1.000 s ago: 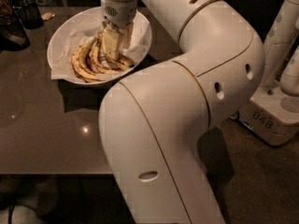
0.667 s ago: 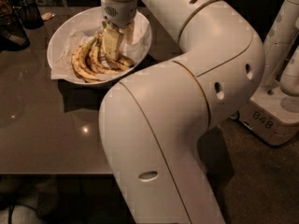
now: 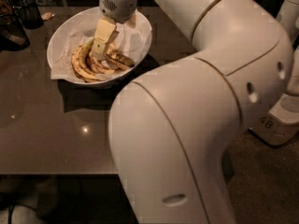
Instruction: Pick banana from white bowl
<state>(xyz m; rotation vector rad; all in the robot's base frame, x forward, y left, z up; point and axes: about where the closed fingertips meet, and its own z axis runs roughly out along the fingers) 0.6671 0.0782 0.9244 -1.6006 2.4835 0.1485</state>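
Note:
The top of the banana cluster [image 3: 96, 55] has my gripper's fingers too shallow over it, so I should keep them open, rotate my wrist and reach deeper [image 3: 111, 61] around the bananas.
The white bowl [image 3: 60, 36], lined with crumpled white paper, stands at the far left of the brown table. The banana cluster [image 3: 93, 65], pale yellow with dark streaks, lies in its front half. My gripper [image 3: 99, 49] reaches straight down into the bowl from the white wrist above. Its cream fingers [image 3: 103, 34] are wide open over the top of the cluster and raised clear above it. The bananas still rest on the paper. The stem is hidden behind the fingers.
A dark wire-mesh cup [image 3: 29, 12] and another dark object [image 3: 10, 31] stand at the table's far left. My large white arm [image 3: 205, 101] fills the right side. A white base marked 48 [image 3: 280, 120] stands on the floor to the right. The table's front edge [image 3: 56, 172] is near.
The gripper's fingers look wider apart than before and have risen up off the bananas. The bowl and bananas have not moved.

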